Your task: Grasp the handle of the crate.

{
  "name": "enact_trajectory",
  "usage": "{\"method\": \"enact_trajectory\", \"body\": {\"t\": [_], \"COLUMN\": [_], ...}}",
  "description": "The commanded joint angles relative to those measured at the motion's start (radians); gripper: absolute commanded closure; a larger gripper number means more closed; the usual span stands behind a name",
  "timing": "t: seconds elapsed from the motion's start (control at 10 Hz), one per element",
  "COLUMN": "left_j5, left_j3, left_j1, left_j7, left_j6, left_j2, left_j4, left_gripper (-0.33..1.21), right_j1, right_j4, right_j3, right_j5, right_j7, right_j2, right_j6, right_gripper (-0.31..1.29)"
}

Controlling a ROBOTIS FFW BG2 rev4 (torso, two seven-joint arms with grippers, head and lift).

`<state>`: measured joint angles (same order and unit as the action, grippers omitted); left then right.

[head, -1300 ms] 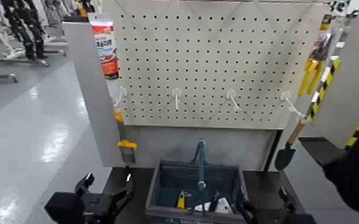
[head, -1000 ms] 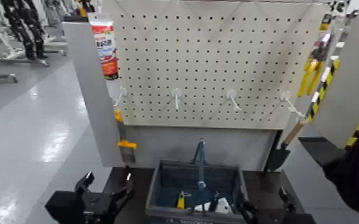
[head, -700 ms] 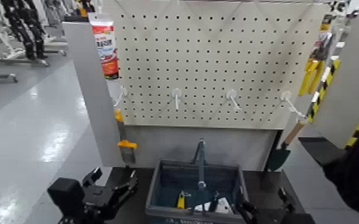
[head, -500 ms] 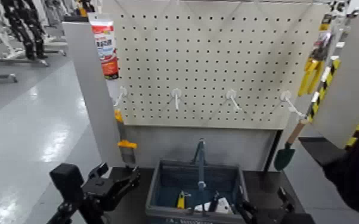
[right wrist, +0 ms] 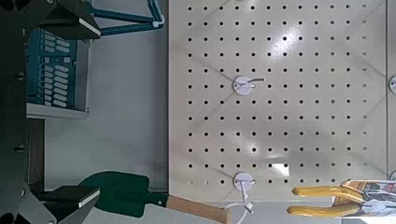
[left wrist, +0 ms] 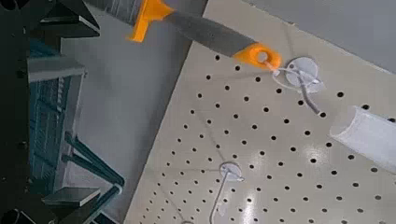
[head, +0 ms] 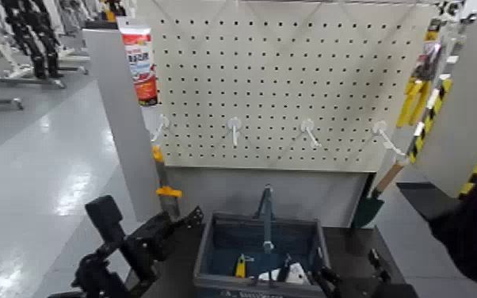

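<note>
My gripper will make the crate turn and follow, with the tools inside, when it pulls the crate's handle [head: 269, 219], because the handle stands upright across the crate's middle.
The dark blue-grey crate [head: 210, 252] stands on the dark table below the pegboard. Its thin handle [head: 266, 215] stands upright across the middle. My left gripper [head: 188, 222] is open, raised just left of the crate's far left corner, clear of the handle. In the left wrist view, the open left gripper [left wrist: 93, 107] frames the crate's slotted side [left wrist: 47, 107] and the handle [left wrist: 93, 168]. My right gripper [head: 352, 273] is open, low beside the crate's right side. In the right wrist view, the open right gripper [right wrist: 89, 110] frames the crate [right wrist: 56, 79] and the handle [right wrist: 131, 19].
A white pegboard [head: 289, 79] with white hooks rises behind the crate. A green trowel [head: 366, 210] hangs at its right. An orange-handled scraper [head: 169, 194] hangs at the left. Small tools [head: 242, 268] lie inside the crate. Yellow pliers [head: 410, 99] hang far right.
My left arm has risen and swung right, bringing its gripper up to the crate's left corner. The trowel sways slightly. The right gripper has stayed put.
</note>
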<state>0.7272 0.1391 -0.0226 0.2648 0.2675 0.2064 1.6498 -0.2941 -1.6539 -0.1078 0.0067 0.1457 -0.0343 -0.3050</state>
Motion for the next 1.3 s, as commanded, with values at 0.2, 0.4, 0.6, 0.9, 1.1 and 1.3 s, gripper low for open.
{"method": "enact_trajectory", "body": {"t": [0.2, 0.4, 0.6, 0.9, 1.1, 1.3], "left_j5": [0.225, 0.331, 0.449, 0.620, 0.704, 0.753], "left_j3": [0.117, 0.152, 0.201, 0.284, 0.343, 0.386], "left_j1": [-0.129, -0.211, -0.286, -0.389, -0.465, -0.534], "left_j7": [0.008, 0.047, 0.091, 0.143, 0.188, 0.220], "left_j6": [0.070, 0.177, 0.243, 0.320, 0.375, 0.426], "left_j2": [0.018, 0.031, 0.028, 0.022, 0.019, 0.013], "left_j4": [-0.119, -0.194, -0.286, -0.420, -0.512, -0.599], "left_gripper": [0.11, 0.11, 0.11, 0.11, 0.11, 0.11], "right_j1": [0.004, 0.004, 0.007, 0.012, 0.015, 0.021], "right_j4": [0.006, 0.008, 0.011, 0.016, 0.019, 0.025], "right_j3": [-0.004, -0.006, -0.009, -0.013, -0.016, -0.026], "right_j5": [-0.007, -0.008, -0.010, -0.014, -0.016, -0.021], "right_j7": [0.000, 0.000, 0.000, 0.002, 0.002, 0.002], "right_j2": [-0.001, -0.001, -0.001, -0.003, -0.003, -0.004], "right_j6": [-0.006, -0.009, -0.013, -0.019, -0.023, -0.025], "right_gripper": [0.13, 0.13, 0.13, 0.13, 0.13, 0.13]}}
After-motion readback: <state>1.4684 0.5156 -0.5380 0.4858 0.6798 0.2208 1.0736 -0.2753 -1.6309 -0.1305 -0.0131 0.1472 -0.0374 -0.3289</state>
